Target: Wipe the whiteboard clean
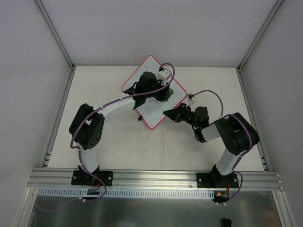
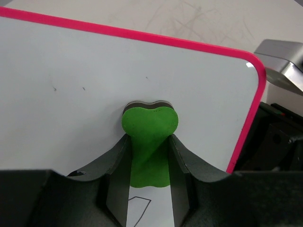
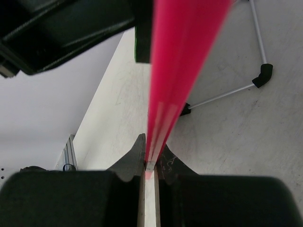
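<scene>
The green eraser (image 1: 170, 92) is pressing on clean white surface beyond the black mark, so next I wipe it back over the handwritten strokes (image 1: 154, 106) with my left gripper.
The whiteboard (image 1: 147, 67) lies turned like a diamond in the middle of the table, white with a pink rim. A black handwritten mark (image 1: 151, 108) shows on its near part. My left gripper (image 1: 160, 89) is over the board, shut on a green eraser (image 2: 149, 127) whose end presses on the white surface (image 2: 85, 71). The left gripper's (image 2: 149, 139) fingers squeeze the eraser's sides, and a piece of the black mark (image 2: 140, 208) shows below it. My right gripper (image 1: 169, 113) is shut on the board's near right edge. In the right wrist view, the pink rim (image 3: 177, 66) runs edge-on into the right gripper (image 3: 151, 147).
Grey enclosure walls with metal posts (image 1: 57, 35) stand round the beige table (image 1: 156, 146). An aluminium rail (image 1: 156, 177) crosses the near edge by the arm bases. Thin metal rods with black end pieces (image 3: 262, 75) lie beyond the board in the right wrist view.
</scene>
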